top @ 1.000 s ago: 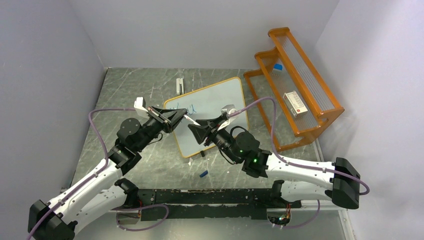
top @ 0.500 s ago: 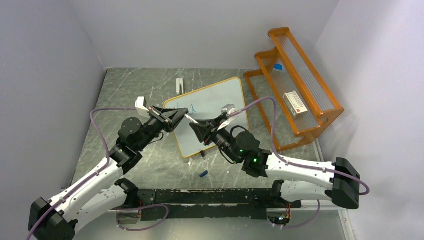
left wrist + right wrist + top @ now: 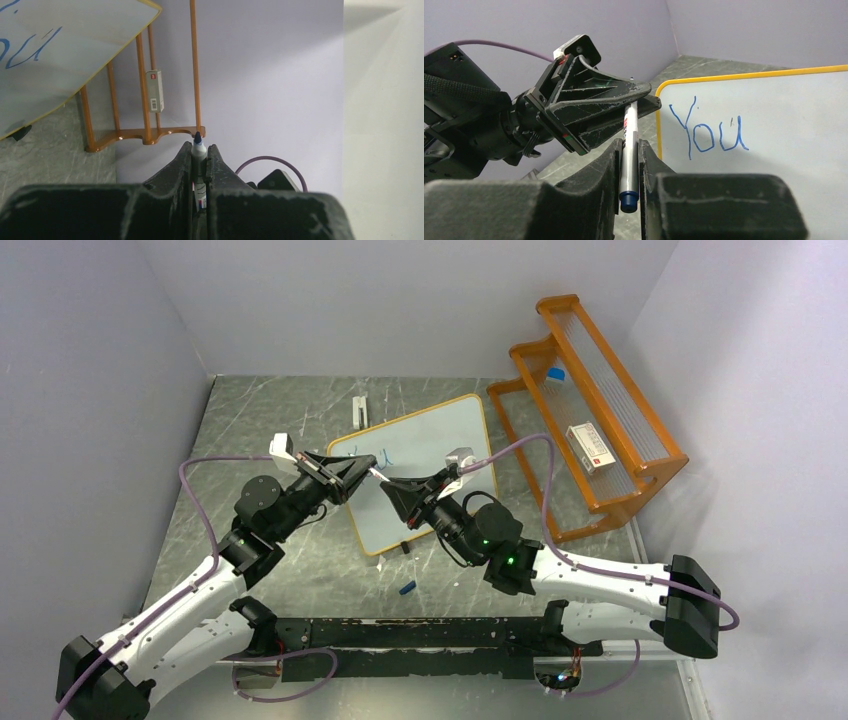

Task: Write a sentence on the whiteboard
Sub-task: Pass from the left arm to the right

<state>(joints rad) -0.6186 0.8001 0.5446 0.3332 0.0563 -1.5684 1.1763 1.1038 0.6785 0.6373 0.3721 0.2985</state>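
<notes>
The robot's left gripper is also holding the marker (image 3: 198,145) close to its tip, so next the left gripper opens and pinches the whiteboard's edge (image 3: 332,447) before the right gripper writes.
The whiteboard (image 3: 440,435) stands at a slant at the table's middle, with "You" in blue at its left end (image 3: 709,132); its corner also shows in the left wrist view (image 3: 60,60). My left gripper (image 3: 368,468) is shut on a white marker (image 3: 198,149) whose dark blue tip points out past the fingertips. My right gripper (image 3: 388,483) faces it tip to tip and is shut on the same marker's barrel (image 3: 629,165), whose blue back end hangs between the fingers. Both hold the marker above the board's left part. The left gripper also shows in the right wrist view (image 3: 644,100).
An orange wooden rack (image 3: 600,390) stands at the right, holding a white box (image 3: 590,448) and a small blue item (image 3: 555,373). A white object (image 3: 359,408) lies behind the board. A small blue cap (image 3: 407,588) lies on the table near the arms' bases.
My right gripper has moved up slightly and closed on the marker. The left gripper stayed still.
</notes>
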